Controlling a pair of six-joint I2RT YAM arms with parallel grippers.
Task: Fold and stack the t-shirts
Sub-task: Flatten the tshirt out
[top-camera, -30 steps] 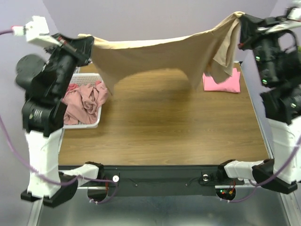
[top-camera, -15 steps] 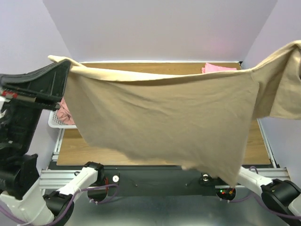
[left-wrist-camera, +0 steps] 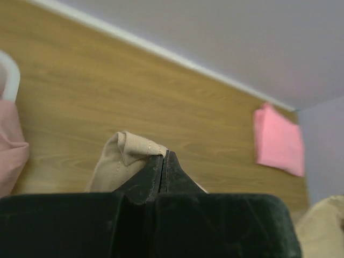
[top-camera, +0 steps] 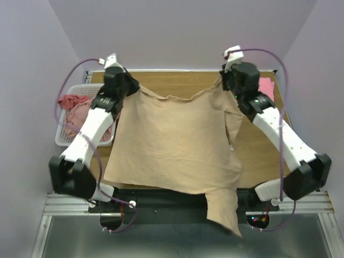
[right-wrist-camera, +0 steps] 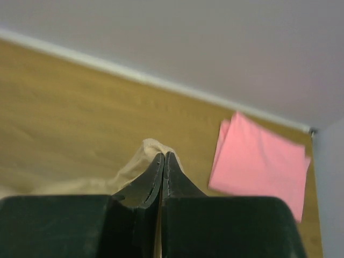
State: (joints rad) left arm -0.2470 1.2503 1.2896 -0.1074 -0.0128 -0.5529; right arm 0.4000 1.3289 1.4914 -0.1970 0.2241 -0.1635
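Observation:
The tan t-shirt's near part (top-camera: 223, 211) hangs over the front edge, so my left gripper should lay the t-shirt's far corner (top-camera: 141, 92) down and slide the t-shirt toward the back wall.
The large tan t-shirt (top-camera: 172, 140) lies spread across the table, its near part hanging over the front edge. My left gripper (top-camera: 129, 90) is shut on its far left corner, and the tan cloth (left-wrist-camera: 126, 153) bunches at the shut tips of that gripper (left-wrist-camera: 163, 154). My right gripper (top-camera: 226, 86) is shut on the far right corner, where a tan fold (right-wrist-camera: 141, 156) sticks out beside its tips (right-wrist-camera: 163, 155). A folded bright pink t-shirt (top-camera: 267, 87) (right-wrist-camera: 258, 161) (left-wrist-camera: 278, 141) lies at the far right. Dusty-pink and salmon-red t-shirts (top-camera: 75, 110) lie crumpled in the basket.
The white mesh basket (top-camera: 63, 141) stands at the table's left edge, close to my left arm; its rim (left-wrist-camera: 12, 78) shows in the left wrist view. The purple back wall runs just behind both grippers. Bare wood (top-camera: 252, 156) shows right of the tan shirt.
Both arms have swung from high and near the camera to the table's far side. The tan shirt, which hung stretched in the air, now lies on the table.

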